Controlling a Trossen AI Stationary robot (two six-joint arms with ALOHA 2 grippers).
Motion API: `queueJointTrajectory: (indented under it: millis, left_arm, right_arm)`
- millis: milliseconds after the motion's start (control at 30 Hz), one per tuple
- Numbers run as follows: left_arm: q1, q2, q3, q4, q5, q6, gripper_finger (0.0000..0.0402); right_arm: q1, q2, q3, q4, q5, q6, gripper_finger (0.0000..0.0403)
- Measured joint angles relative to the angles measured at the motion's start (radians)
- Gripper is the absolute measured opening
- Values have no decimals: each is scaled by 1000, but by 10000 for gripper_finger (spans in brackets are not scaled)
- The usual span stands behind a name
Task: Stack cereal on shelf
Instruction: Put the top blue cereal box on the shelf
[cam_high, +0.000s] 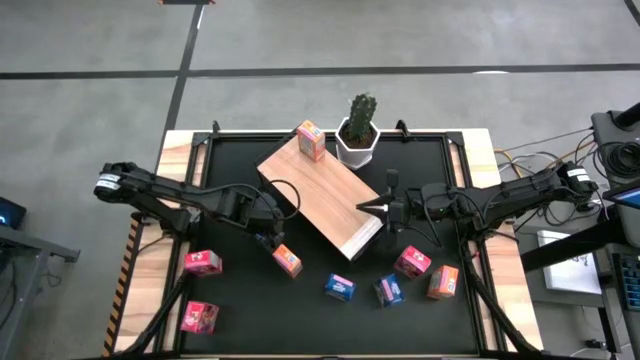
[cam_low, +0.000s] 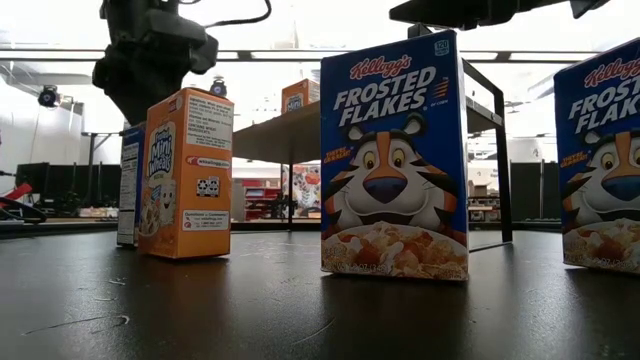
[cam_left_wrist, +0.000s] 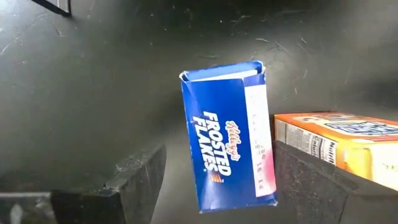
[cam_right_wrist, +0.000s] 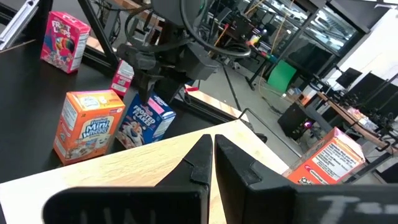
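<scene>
My gripper will lift the blue Frosted Flakes box, and it will come free and leave the orange Mini-Wheats box standing, because there is a gap between the boxes.
My left gripper is open and hangs low over the table, pointing down. One finger stands on either side of an upright blue Frosted Flakes box without visibly touching it. An orange Mini-Wheats box stands right next to that box. My right gripper is shut and hovers over the near right part of the light-wood shelf. The shelf stands raised on dark legs, and another orange box stands on its far end.
A white potted cactus stands at the far edge beside the shelf. Pink boxes stand near left. Two blue boxes, a pink one and an orange one stand near right.
</scene>
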Motion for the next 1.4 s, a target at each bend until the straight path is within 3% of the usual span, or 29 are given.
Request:
queueJointTrajectory:
  millis: [600,733,867,1000,1200,1400]
  left_arm:
    - [-9,1,-12,40,54,14,146]
    - [-9,1,29,-50,120,22,134]
    - [-17,0,152,-194,101,46,131]
    - [-16,0,328,-270,83,159,131]
    - [-11,2,579,-274,54,487,130]
    - [31,3,693,-214,-1,792,130]
  right_arm:
    - [0,0,0,4,-2,24,9]
    - [0,0,0,3,-2,25,9]
    - [0,0,0,-4,-1,32,9]
    - [0,0,0,-6,-1,34,9]
    - [0,0,0,-11,-1,33,9]
    - [0,0,0,-11,-1,29,9]
